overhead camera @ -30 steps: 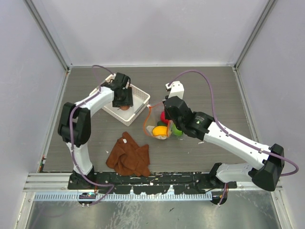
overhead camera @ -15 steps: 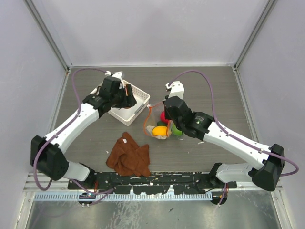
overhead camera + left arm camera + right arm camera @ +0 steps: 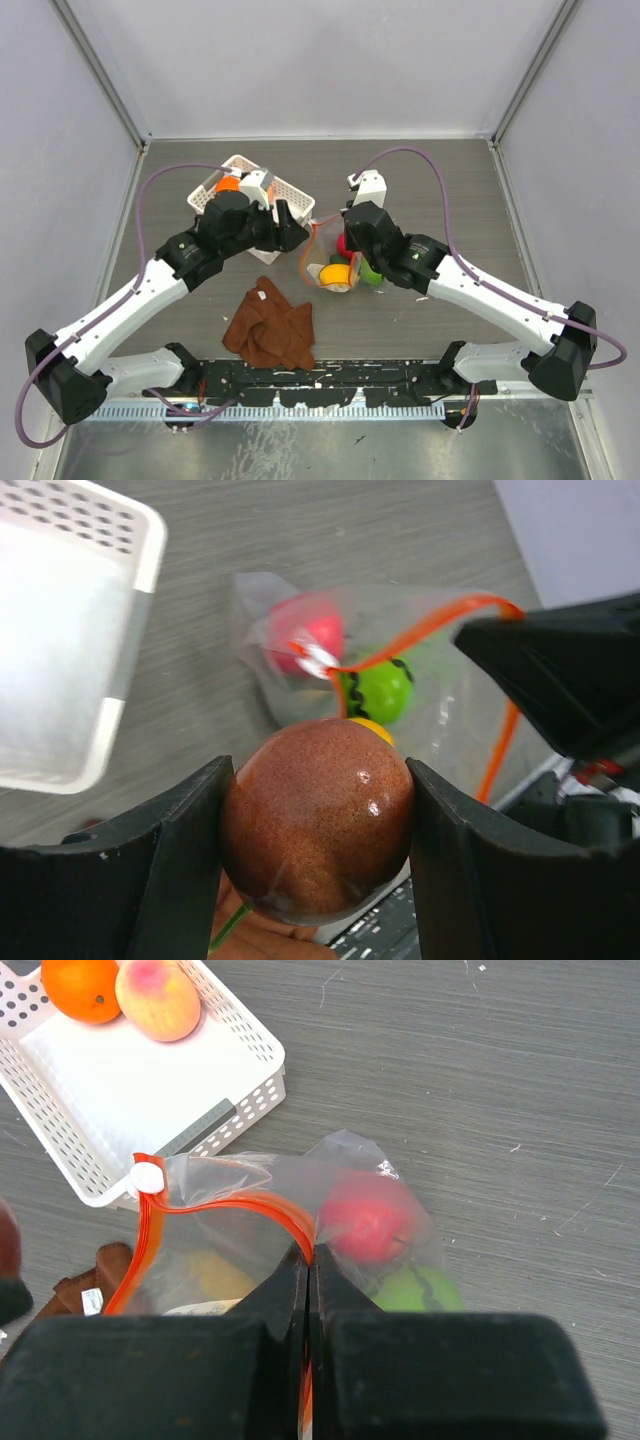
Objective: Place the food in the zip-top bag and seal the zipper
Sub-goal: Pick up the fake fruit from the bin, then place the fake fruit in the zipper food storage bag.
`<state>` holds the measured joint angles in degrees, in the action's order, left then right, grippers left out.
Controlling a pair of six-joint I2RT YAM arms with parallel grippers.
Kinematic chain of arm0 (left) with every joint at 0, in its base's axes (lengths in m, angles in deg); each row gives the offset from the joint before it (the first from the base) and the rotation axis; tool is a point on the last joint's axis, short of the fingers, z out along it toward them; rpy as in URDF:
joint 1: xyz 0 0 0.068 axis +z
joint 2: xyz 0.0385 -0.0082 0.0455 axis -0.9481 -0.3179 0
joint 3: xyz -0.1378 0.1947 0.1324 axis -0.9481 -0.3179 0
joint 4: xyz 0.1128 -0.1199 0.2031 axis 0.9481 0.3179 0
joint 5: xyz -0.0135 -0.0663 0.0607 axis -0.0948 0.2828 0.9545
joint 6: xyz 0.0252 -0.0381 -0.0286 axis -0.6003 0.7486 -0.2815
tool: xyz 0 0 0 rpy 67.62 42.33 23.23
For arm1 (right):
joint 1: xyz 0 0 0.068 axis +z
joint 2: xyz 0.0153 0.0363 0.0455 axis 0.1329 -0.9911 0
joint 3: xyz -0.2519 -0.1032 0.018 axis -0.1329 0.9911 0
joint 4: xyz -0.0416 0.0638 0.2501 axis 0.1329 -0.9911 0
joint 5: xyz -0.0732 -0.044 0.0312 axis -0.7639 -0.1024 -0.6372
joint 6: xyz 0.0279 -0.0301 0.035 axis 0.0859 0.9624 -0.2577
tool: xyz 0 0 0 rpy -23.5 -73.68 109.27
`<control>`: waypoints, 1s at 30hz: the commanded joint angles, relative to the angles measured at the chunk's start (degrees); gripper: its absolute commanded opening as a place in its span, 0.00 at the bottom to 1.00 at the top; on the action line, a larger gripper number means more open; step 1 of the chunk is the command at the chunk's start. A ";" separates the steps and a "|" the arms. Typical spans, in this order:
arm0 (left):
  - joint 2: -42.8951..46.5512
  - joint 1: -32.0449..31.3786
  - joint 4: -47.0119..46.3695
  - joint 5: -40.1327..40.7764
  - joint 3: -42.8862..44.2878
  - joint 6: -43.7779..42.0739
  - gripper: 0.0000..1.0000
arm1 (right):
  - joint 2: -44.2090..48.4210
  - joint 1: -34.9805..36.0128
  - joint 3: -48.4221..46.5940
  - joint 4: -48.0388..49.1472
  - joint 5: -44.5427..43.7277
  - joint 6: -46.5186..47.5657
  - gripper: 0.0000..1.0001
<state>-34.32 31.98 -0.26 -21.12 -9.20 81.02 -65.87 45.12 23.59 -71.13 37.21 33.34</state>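
My left gripper should keep going into the zip-top bag's opening (image 3: 318, 256) and let go beside the yellow fruit (image 3: 335, 274), because the opening stands open toward the reddish-brown fruit.
My left gripper (image 3: 318, 776) is shut on a reddish-brown round fruit (image 3: 318, 825) and holds it above the table just left of the zip-top bag (image 3: 440, 655); in the top view this gripper (image 3: 291, 227) is between basket and bag. My right gripper (image 3: 310, 1252) is shut on the orange-red zipper strip (image 3: 240, 1206) and holds the mouth up and open toward the left. Inside the bag lie a red fruit (image 3: 365, 1225), a bright green fruit (image 3: 418, 1286) and a yellow fruit (image 3: 205, 1274). An orange (image 3: 80, 984) and a peach-pink fruit (image 3: 158, 998) lie in the basket.
The white lattice basket (image 3: 283, 192) stands left of the bag, behind my left gripper. A brown cloth (image 3: 270, 328) lies crumpled near the front. The zipper's white slider (image 3: 147, 1177) is at the strip's left end.
My left arm has lifted out of the basket and swung right toward the bag's mouth with the reddish-brown fruit. My right gripper and the bag have not moved.
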 commanded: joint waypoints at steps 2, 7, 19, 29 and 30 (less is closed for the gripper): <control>0.52 -6.09 -9.06 -2.41 -1.01 1.66 0.34 | 1.42 -0.19 -0.56 3.54 0.20 -0.87 0.01; -2.53 -9.45 -11.39 0.00 -0.59 1.58 0.34 | 1.79 -0.19 -0.43 3.70 0.60 -0.96 0.01; -9.79 -12.34 -14.34 5.35 0.79 1.32 0.49 | 2.72 -0.19 0.62 4.60 1.35 -1.31 0.00; -10.49 -12.47 -14.95 5.92 1.07 2.06 0.83 | 3.11 -0.19 1.19 5.08 1.17 -1.40 0.01; -10.40 -12.48 -14.81 5.97 1.16 2.06 0.84 | 3.15 -0.19 1.20 5.17 1.13 -1.40 0.01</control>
<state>-45.75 19.76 -11.19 -16.53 -10.23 82.65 -64.97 45.12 25.03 -69.62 38.68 32.64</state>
